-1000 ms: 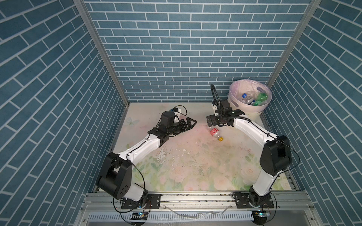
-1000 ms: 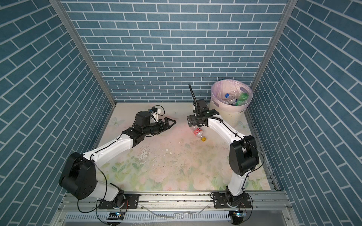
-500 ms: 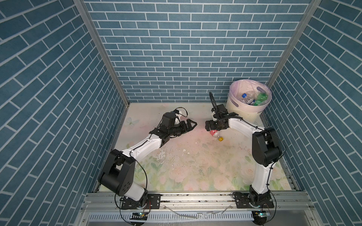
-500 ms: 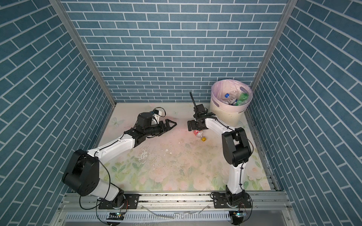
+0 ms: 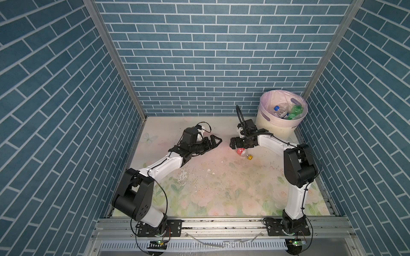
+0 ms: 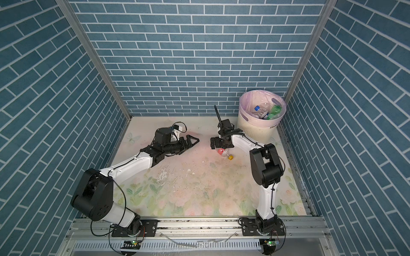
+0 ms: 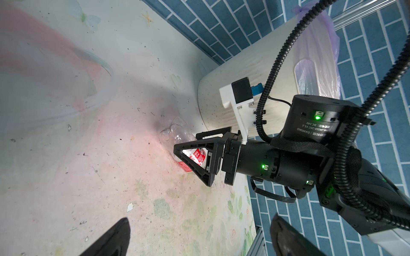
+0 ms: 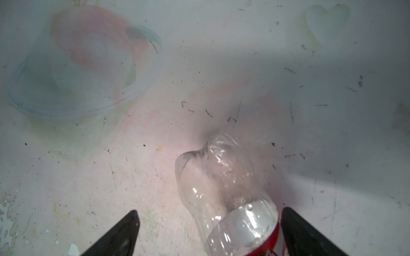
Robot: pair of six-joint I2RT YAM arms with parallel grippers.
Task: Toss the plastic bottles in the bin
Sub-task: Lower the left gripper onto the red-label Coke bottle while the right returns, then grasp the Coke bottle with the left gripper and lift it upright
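Observation:
The bottle's cap end [image 5: 249, 157] slopes back past the robot's right gripper, so the right gripper should next turn the bottle by its base [image 8: 209, 157] while the left gripper stays clear.
A clear plastic bottle [image 5: 243, 153] [image 6: 224, 153] with a red label and yellow cap lies on the floor mat right of the middle. My right gripper [image 5: 233, 144] [image 6: 213, 143] hangs low over its base end, open. In the right wrist view the bottle [image 8: 230, 199] lies between the spread fingers, close to one of them, and my right gripper [image 8: 209, 211] has not closed on it. My left gripper [image 5: 218, 140] [image 7: 199, 218] is open and empty, a short way left of the bottle [image 7: 193, 155]. The cream bin [image 5: 270, 126] [image 6: 253, 128] holds a green bottle [image 5: 296, 109] and a clear bottle [image 5: 280, 110].
The bin stands in the back right corner against the blue brick walls [image 5: 210, 66], just behind my right wrist. The floral floor mat [image 5: 210, 188] carries small white flecks and worn patches. An aluminium rail [image 5: 221, 223] with both arm bases runs along the front.
My right gripper has moved left and down over the bottle while that arm's elbow swung inward. My left arm has barely shifted. Both grippers stay open.

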